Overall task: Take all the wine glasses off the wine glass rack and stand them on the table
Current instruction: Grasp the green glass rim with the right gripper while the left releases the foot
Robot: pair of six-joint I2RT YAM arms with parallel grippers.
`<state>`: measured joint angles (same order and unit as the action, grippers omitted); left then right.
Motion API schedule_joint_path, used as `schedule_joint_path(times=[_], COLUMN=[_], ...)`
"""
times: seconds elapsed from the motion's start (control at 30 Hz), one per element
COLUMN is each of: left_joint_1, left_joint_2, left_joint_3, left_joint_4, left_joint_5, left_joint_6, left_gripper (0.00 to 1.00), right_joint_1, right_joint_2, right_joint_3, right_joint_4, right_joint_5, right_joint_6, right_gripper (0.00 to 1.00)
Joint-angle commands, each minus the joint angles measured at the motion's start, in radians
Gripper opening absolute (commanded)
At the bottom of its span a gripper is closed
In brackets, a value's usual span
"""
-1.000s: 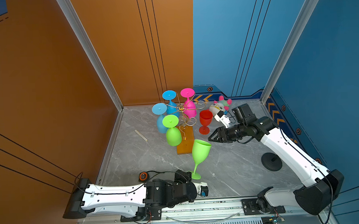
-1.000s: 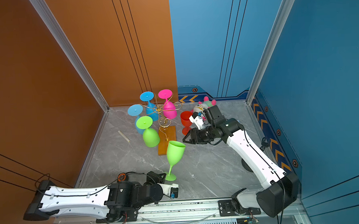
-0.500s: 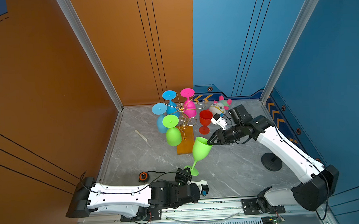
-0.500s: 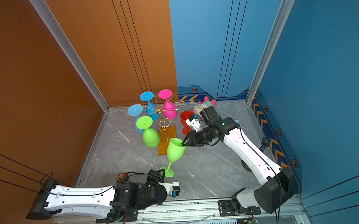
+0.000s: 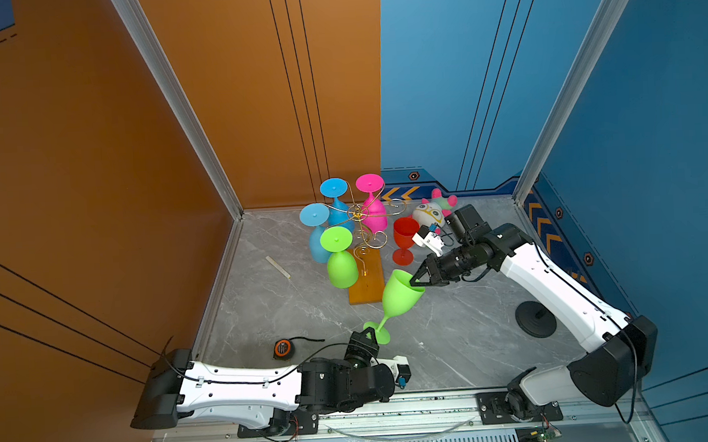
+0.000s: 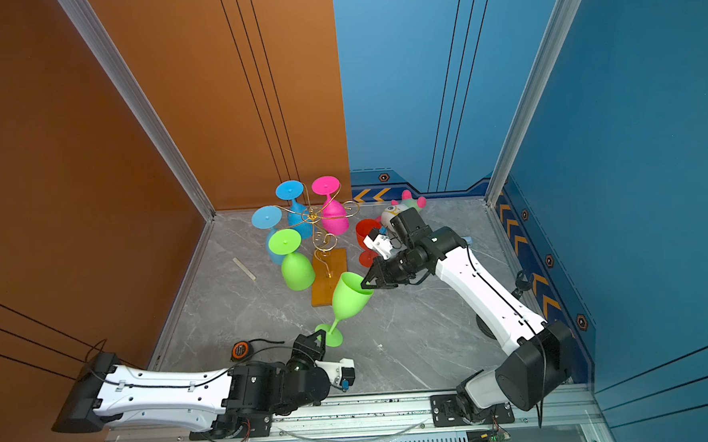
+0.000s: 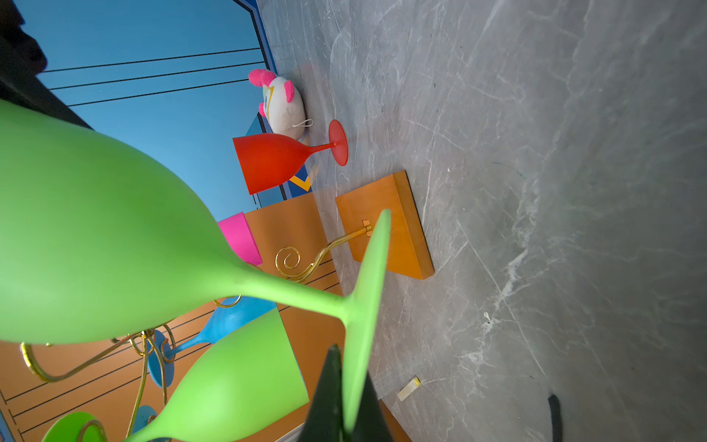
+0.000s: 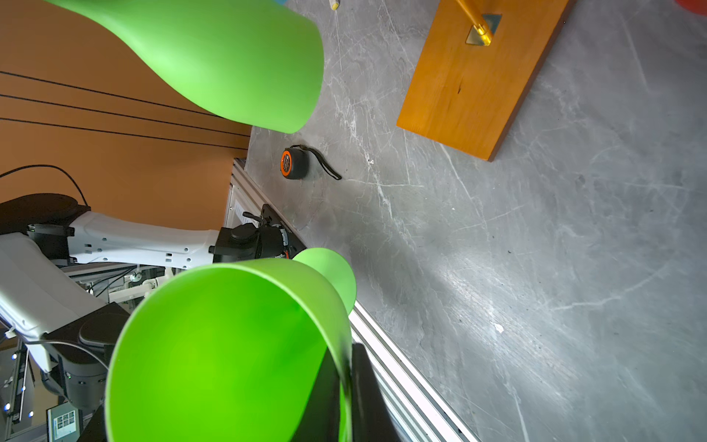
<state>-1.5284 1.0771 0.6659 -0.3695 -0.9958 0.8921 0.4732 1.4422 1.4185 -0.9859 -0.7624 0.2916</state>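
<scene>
The tilted green wine glass's foot (image 5: 380,333) is pinched in my left gripper, so that gripper should open and back away before my right gripper stands the glass beside the red wine glass.
A green wine glass (image 5: 400,296) hangs tilted above the table, off the wine glass rack (image 5: 358,217), in both top views. My left gripper (image 5: 368,335) is shut on the edge of its foot (image 7: 367,306). My right gripper (image 5: 414,283) is shut on the bowl's rim, one finger inside and one outside (image 8: 367,394). The rack's gold wire arms rise from a wooden base (image 5: 366,281). Two blue glasses, a pink one and another green glass (image 5: 340,268) hang from it upside down.
A red wine glass (image 5: 405,236) stands upright right of the rack, with a plush toy (image 5: 431,211) behind it. A tape measure (image 5: 283,347) lies front left, a small pale stick (image 5: 278,266) near the left wall, and a black round stand (image 5: 535,318) at right.
My right gripper, open beside the bowl a second ago, moved onto the rim and shut on it. The green glass now leans more steeply, with the left grip unchanged.
</scene>
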Motion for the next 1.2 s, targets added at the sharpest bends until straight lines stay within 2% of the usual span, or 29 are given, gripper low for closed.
schedule_joint_path(times=[0.0,0.1,0.27,0.5,0.6,0.73,0.87,0.97,1.17], left_joint_1=[-0.012,-0.013,-0.012,-0.013,-0.015,-0.015,-0.010,0.025,0.102], left_joint_2=[-0.018,-0.028,-0.038,-0.072,-0.090,-0.123,-0.164,-0.190,-0.287], left_joint_3=[-0.007,-0.009,-0.023,-0.024,-0.033,-0.026,-0.013,0.025,0.026], left_joint_4=[0.052,0.052,0.058,0.057,0.057,0.058,0.041,-0.045,-0.122], left_joint_5=[-0.011,0.021,0.056,0.145,0.171,0.182,0.148,0.148,0.160], left_joint_6=[-0.026,-0.050,-0.082,-0.180,-0.223,-0.354,-0.549,-0.722,-0.904], left_gripper=[0.03,0.09,0.16,0.41,0.55,0.69,0.84,0.85,0.85], right_joint_1=[0.008,0.005,0.001,-0.014,-0.031,-0.060,-0.077,-0.088,-0.105], right_joint_2=[0.008,0.009,0.007,0.006,-0.004,-0.024,-0.043,-0.057,-0.061], right_joint_3=[0.029,0.043,0.056,0.077,0.082,0.084,0.091,0.095,0.094], right_joint_4=[-0.050,-0.069,-0.085,-0.098,-0.102,-0.113,-0.146,-0.155,-0.152], right_joint_5=[-0.006,0.018,0.033,0.057,0.076,0.125,0.240,0.374,0.642], right_joint_6=[-0.028,-0.034,-0.042,-0.050,-0.057,-0.073,-0.105,-0.117,-0.131], right_gripper=[0.05,0.00,0.00,0.00,0.00,0.00,0.00,0.00,0.00])
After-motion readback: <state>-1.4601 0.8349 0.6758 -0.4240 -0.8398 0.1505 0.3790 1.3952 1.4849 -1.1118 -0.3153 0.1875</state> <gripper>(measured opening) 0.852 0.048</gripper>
